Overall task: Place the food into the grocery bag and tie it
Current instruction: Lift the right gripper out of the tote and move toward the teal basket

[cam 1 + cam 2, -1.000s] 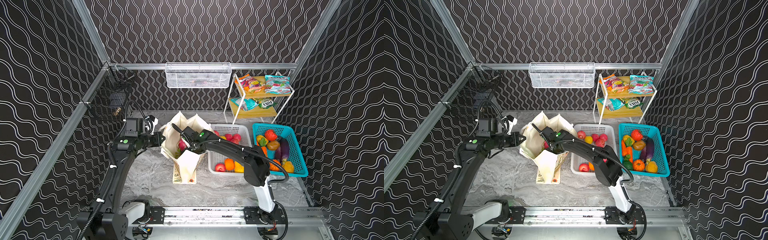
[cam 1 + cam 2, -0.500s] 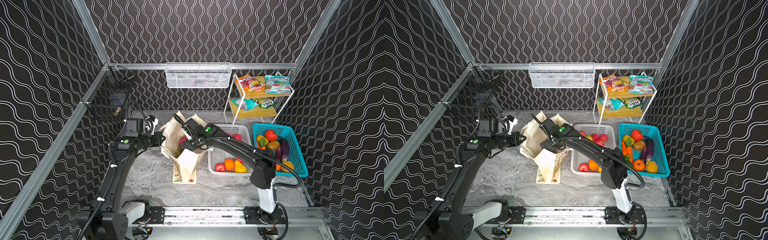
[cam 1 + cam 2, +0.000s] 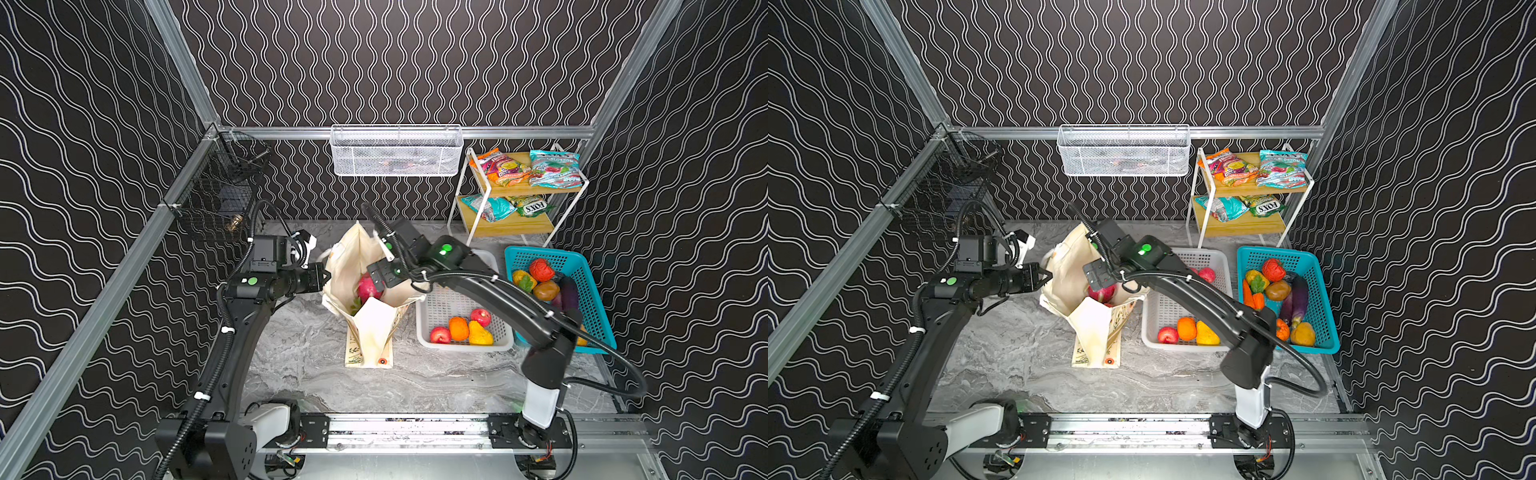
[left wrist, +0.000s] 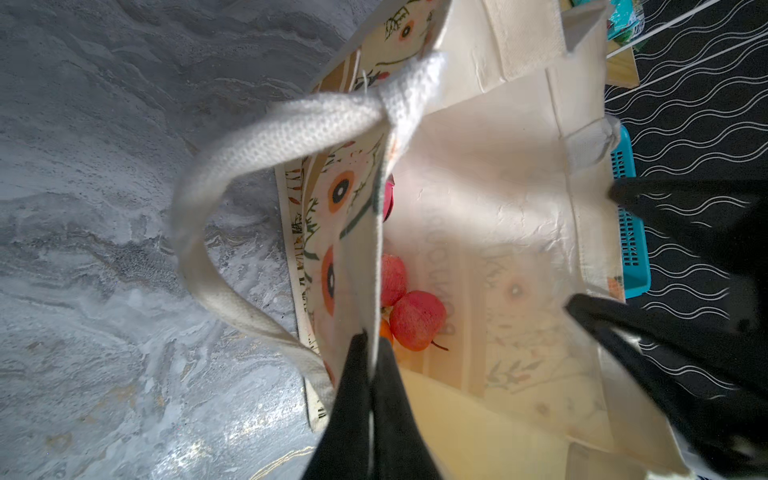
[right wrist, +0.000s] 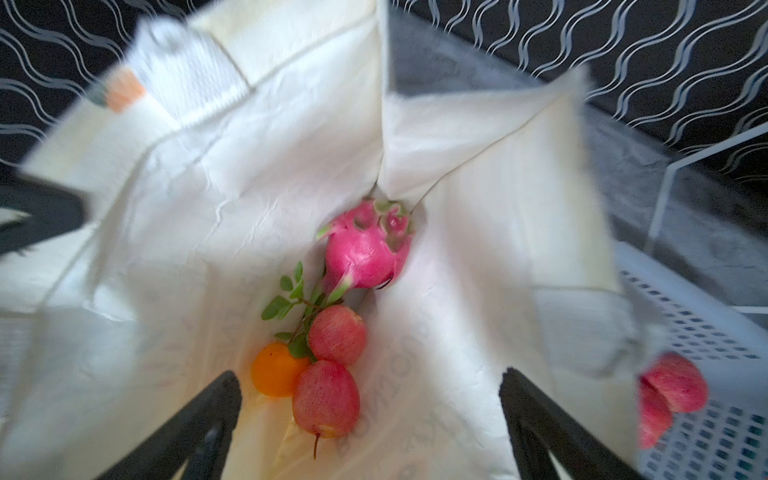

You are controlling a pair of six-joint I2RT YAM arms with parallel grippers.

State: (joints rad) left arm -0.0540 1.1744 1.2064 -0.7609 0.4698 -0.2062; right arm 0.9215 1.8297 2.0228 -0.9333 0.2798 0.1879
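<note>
I should keep moving my right gripper to the red tomato (image 3: pixel 1273 269) on top of its neighbours in the teal basket (image 3: pixel 1275 307) until its open fingers are around the tomato.
The cream grocery bag (image 3: pixel 370 328) (image 3: pixel 1096 328) stands open on the marble table. My left gripper (image 3: pixel 326 276) (image 4: pixel 370 340) is shut on its left rim, beside a white strap handle (image 4: pixel 232 166). My right gripper (image 3: pixel 384 276) (image 5: pixel 370 374) hangs open and empty over the bag's mouth. Inside lie food items: a magenta dragon fruit (image 5: pixel 365 253) (image 3: pixel 368 288), an orange (image 5: pixel 274 370) and two red apples (image 5: pixel 337 334) (image 4: pixel 415 320) with a leafy sprig.
A white basket (image 3: pixel 461 347) with fruit stands right of the bag, and a teal basket (image 3: pixel 598 303) of vegetables beyond it. A shelf rack (image 3: pixel 519 226) holds snack packets at the back right. A white wire basket (image 3: pixel 395 151) hangs on the back rail, a black one (image 3: pixel 220 195) on the left.
My right gripper has drawn up and back to the right out of the bag, still open. The dragon fruit stays inside. The left gripper keeps its hold on the rim.
</note>
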